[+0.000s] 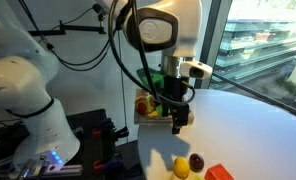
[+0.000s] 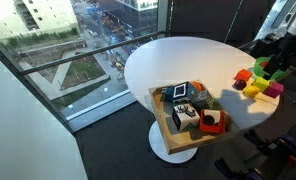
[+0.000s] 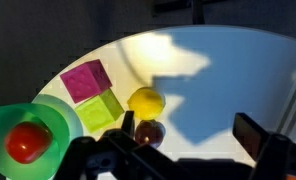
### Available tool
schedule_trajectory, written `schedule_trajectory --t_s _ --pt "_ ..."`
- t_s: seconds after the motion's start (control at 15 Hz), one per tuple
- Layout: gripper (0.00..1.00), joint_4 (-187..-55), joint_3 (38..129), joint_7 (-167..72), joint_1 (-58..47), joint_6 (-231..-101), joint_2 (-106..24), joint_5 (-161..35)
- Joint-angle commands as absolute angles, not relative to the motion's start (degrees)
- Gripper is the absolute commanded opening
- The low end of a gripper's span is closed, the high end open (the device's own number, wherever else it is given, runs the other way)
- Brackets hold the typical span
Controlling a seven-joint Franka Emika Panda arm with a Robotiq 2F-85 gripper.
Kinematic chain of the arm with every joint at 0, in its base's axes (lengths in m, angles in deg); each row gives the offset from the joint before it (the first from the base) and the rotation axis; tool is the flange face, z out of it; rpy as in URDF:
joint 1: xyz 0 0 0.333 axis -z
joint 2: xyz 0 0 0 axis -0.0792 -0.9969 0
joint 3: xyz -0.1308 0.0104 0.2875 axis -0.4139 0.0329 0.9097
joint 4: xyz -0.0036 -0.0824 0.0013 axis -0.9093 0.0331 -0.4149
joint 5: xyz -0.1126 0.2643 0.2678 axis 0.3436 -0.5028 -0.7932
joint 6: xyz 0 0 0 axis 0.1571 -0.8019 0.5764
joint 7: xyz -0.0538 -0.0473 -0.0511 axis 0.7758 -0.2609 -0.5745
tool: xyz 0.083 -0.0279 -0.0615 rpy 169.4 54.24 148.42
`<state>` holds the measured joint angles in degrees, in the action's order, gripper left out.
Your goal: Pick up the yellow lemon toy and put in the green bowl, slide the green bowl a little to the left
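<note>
The gripper's open fingers are on either side of the dark maroon fruit toy and some bare table (image 3: 202, 122) next to the yellow lemon toy, so the robot should move across until the fingers are centered over the lemon (image 3: 145, 103) before going down to grasp.
The yellow lemon toy (image 3: 146, 101) lies on the white table, just beyond my left finger in the wrist view. It touches the dark maroon fruit toy (image 3: 149, 131). It also shows in an exterior view (image 1: 181, 167) near the front table edge. The green bowl (image 3: 50, 122) is at the lower left of the wrist view and holds a red round toy (image 3: 25, 142). My gripper (image 3: 188, 132) is open and empty, hovering above the table with the dark maroon fruit toy showing between its fingers in the wrist view, close to the left one. It hangs over the table in an exterior view (image 1: 178, 120).
A magenta block (image 3: 86, 79) and a green block (image 3: 100, 110) sit between the bowl and the lemon. A red-orange block (image 1: 219, 172) lies by the maroon fruit (image 1: 196, 161). A wooden tray (image 2: 164, 130) of small toys stands near the table edge.
</note>
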<state>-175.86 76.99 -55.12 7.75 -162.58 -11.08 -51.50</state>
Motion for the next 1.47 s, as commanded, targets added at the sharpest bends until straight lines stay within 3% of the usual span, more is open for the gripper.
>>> schedule_trajectory --t_s 0.0,0.8,1.4 --pt "1.00 -175.78 77.12 -55.16 7.84 -162.42 -11.07 -51.55" --pt "1.00 -175.58 76.89 -53.21 8.59 -163.68 -14.36 -50.22" --pt "1.00 -174.64 75.43 -49.54 9.48 -174.97 -24.10 -49.11"
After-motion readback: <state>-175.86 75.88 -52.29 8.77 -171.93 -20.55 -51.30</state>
